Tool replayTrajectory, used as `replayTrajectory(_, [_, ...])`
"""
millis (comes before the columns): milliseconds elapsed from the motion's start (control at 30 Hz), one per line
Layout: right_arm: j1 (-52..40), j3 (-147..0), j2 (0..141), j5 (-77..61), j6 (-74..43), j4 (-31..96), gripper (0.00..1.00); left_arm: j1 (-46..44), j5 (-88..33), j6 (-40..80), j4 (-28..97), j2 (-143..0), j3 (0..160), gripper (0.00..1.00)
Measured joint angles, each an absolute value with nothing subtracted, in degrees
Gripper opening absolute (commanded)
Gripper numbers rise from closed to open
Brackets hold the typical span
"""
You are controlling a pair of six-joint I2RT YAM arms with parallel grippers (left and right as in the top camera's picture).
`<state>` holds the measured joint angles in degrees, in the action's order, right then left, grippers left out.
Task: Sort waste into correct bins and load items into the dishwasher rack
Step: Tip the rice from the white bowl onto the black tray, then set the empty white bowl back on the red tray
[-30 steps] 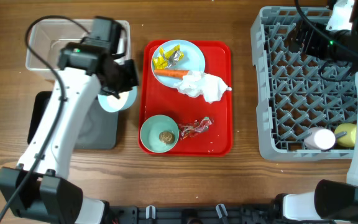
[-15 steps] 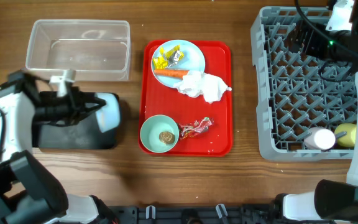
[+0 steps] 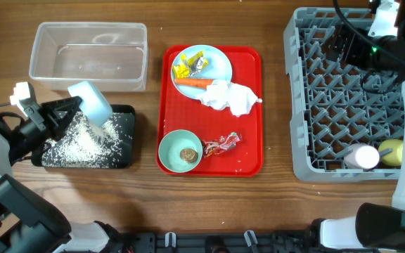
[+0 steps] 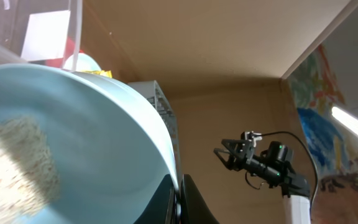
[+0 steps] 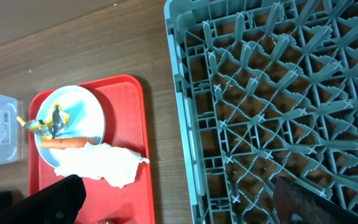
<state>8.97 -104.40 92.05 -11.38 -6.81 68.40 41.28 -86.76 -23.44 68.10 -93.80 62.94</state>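
Observation:
My left gripper should keep tipping until the bowl is empty and then let go of it on the red tray (image 3: pixel 223 124), because the tilted pale blue bowl holds rice (image 4: pixel 17 165) above the black tray.
My left gripper (image 3: pixel 72 110) is shut on the rim of a pale blue bowl (image 3: pixel 91 102), tilted over the black tray (image 3: pixel 123 161). White rice (image 3: pixel 83 140) lies spread in that tray. The left wrist view shows the jaws (image 4: pixel 178 200) pinching the bowl (image 4: pixel 92 124), with some rice (image 4: pixel 17 162) still inside. The red tray (image 3: pixel 248 154) carries a light-blue plate (image 3: pixel 220 67) with yellow (image 3: pixel 183 67) and silver (image 3: pixel 200 63) wrappers and a carrot (image 3: pixel 194 82), a napkin (image 3: pixel 230 98), a red wrapper (image 3: pixel 220 145) and a teal bowl (image 3: pixel 171 151) holding a brown lump (image 3: pixel 187 153). My right gripper (image 5: pixel 179 205) is open and empty above the grey rack (image 3: pixel 343 105).
The clear tub (image 3: pixel 90 49) stands behind the black tray with a few grains on its floor. A pink cup (image 3: pixel 362 156) and a yellow cup (image 3: pixel 392 151) lie in the rack's near right corner. The right arm (image 3: pixel 399 77) reaches over the rack.
My left arm has swung the bowl from beside the clear tub to over the black tray and tipped it. Rice now covers the tray. The right arm has not moved.

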Motion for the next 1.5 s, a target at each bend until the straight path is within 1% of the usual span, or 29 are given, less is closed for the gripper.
replayTrajectory(267, [8.97,-104.4,92.05,-11.38,-6.81,68.58,0.99,41.28,-88.42,-20.64,67.96,-93.8,62.94,0.04])
replayTrajectory(633, [8.97,-104.4,92.05,-11.35,-6.81,69.6,1.0,41.28,-88.4,-20.62,66.5,-93.8,62.94,0.04])
replayTrajectory(733, [8.97,-104.4,92.05,-11.38,-6.81,69.71,1.0,41.28,-85.19,-19.46,67.13,-93.8,62.94,0.04])
replayTrajectory(767, [8.97,-104.4,92.05,-11.38,-6.81,69.76,1.0,41.28,-85.73,-19.35,69.04,-93.8,62.94,0.04])
replayTrajectory(933, [8.97,-104.4,92.05,-11.38,-6.81,69.82,1.0,41.19,-85.78,-18.7,67.02,-93.78,62.83,0.04])
replayTrajectory(1033, [8.97,-104.4,92.05,-11.35,-6.81,69.82,0.99,38.3,-85.82,-18.61,65.82,-93.67,62.83,0.04])
replayTrajectory(1100, [8.97,-104.4,92.05,-11.38,-6.83,69.76,0.99,32.99,-85.21,-18.39,64.51,-93.01,63.9,0.04])
replayTrajectory(1133, [8.97,-104.4,92.05,-11.38,-6.83,69.8,1.0,28.29,-83.46,-17.78,63.02,-92.55,66.24,0.04])
replayTrajectory(1167, [8.97,-104.4,92.05,-11.38,-6.83,69.84,0.99,24.73,-81.28,-16.84,61.6,-92.18,68.05,0.04])
replayTrajectory(1200, [8.97,-104.4,92.05,-11.35,-6.83,69.84,1.0,19.11,-76.12,-13.87,58.28,-91.55,70.61,0.04])
replayTrajectory(1233, [8.97,-104.4,92.05,-11.38,-6.83,70.08,1.0,13.43,-69.84,-10.04,54.24,-91.15,72.34,0.04])
replayTrajectory(1333, [8.97,-104.4,92.05,-11.35,-6.83,70.67,1.0,-4.08,-44.1,0.43,44.05,-91.05,73.38,0.04])
replayTrajectory(1433, [8.97,-104.4,92.05,-11.35,-6.81,70.7,1.0,-20.97,-18.7,3.77,38.5,-91.2,73.47,0.04])
replayTrajectory(1500, [8.97,-104.4,92.05,-11.38,-6.81,70.72,1.0,-28.86,-8.36,4.01,35.05,-91.72,73.47,0.04])
